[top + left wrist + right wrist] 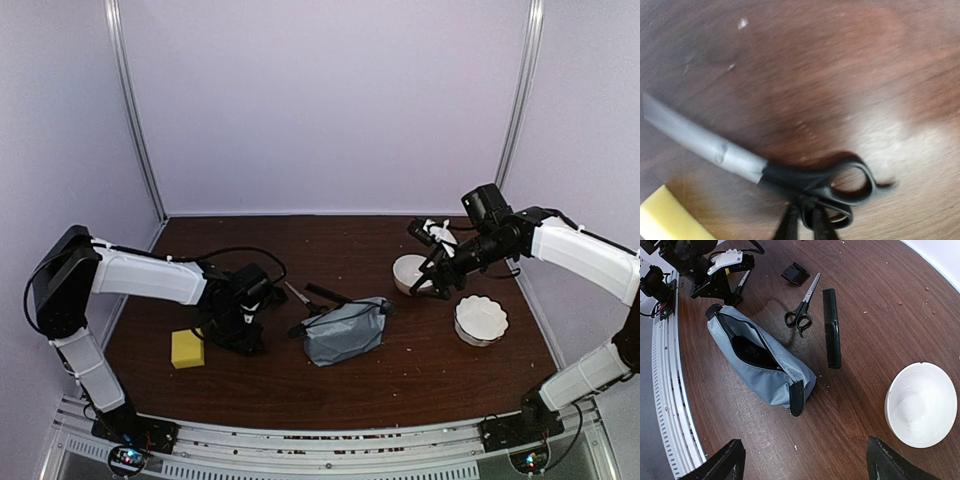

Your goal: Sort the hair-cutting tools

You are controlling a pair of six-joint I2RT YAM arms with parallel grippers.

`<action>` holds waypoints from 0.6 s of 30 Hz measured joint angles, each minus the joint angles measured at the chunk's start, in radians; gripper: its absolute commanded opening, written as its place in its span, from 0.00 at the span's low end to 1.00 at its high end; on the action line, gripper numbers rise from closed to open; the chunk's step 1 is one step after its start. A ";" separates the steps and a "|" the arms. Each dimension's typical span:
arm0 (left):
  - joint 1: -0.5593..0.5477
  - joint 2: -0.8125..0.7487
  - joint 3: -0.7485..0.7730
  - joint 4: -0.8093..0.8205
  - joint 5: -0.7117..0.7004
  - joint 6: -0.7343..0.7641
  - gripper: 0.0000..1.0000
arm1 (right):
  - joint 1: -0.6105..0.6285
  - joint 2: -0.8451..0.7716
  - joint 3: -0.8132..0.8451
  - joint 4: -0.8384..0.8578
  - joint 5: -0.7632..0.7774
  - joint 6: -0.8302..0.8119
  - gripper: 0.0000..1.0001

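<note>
Next, I open my left gripper and take the scissors where their handles meet the blade, because it holds them crooked by their lower handle ring.
One pair of scissors with black handles and a grey blade lies blurred on the brown table. My left gripper has its two black fingers pinched on the rim of the lower handle ring. Another pair of scissors, a slim black comb and a small black attachment lie beyond the grey pouch. The right gripper hovers open above bare table between the pouch and a white bowl, holding nothing. From above, the left gripper sits low, left of the pouch.
A yellow sponge lies just left of the left gripper. Two white bowls stand at the right, near the right gripper. The pouch's zip is open, its inside dark. White walls close the back and sides.
</note>
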 measured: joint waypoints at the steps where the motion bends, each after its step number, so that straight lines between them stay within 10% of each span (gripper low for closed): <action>1: 0.000 0.005 0.006 0.008 0.010 0.022 0.00 | 0.001 0.002 0.001 -0.001 0.000 0.000 0.86; 18: -0.076 -0.049 0.072 0.046 -0.021 0.492 0.00 | 0.009 0.031 0.011 -0.003 0.001 -0.001 0.85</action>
